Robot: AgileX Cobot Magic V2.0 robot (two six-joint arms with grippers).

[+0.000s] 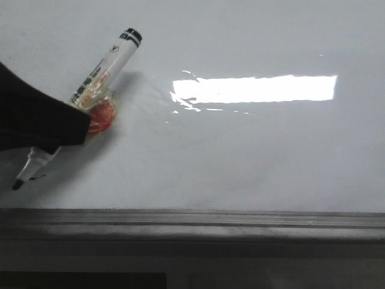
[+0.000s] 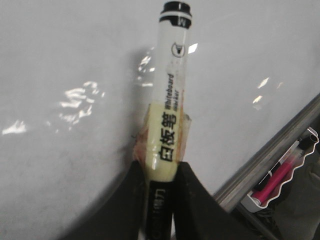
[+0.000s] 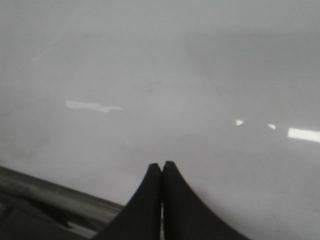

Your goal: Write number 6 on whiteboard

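Note:
Next, I take the marker's free upper end (image 1: 121,53) with my right gripper before writing number 6, as my left gripper grips the marker's lower body (image 1: 41,156) near its tip.
The whiteboard (image 1: 240,156) fills the front view, glossy white-grey. My left gripper (image 1: 84,127) is at its left side, shut on a white whiteboard marker (image 1: 111,60) wrapped in yellowish tape with a red patch (image 1: 101,114). The marker slants, black end cap up, black tip (image 1: 17,184) down on or just above the board near the front edge. A tiny black mark (image 1: 38,177) lies beside the tip. No number 6 shows on the board. In the left wrist view the fingers (image 2: 132,200) clamp the marker (image 2: 172,100). My right gripper (image 3: 161,164) is shut and empty over the board (image 3: 175,75).
A dark grey edge rail (image 1: 192,220) runs along the board's front edge; it also shows in the left wrist view (image 2: 270,155) and the right wrist view (image 3: 50,192). A bright rectangular glare (image 1: 252,89) lies mid-board. A clear tray with a pink marker (image 2: 277,180) sits beyond the rail.

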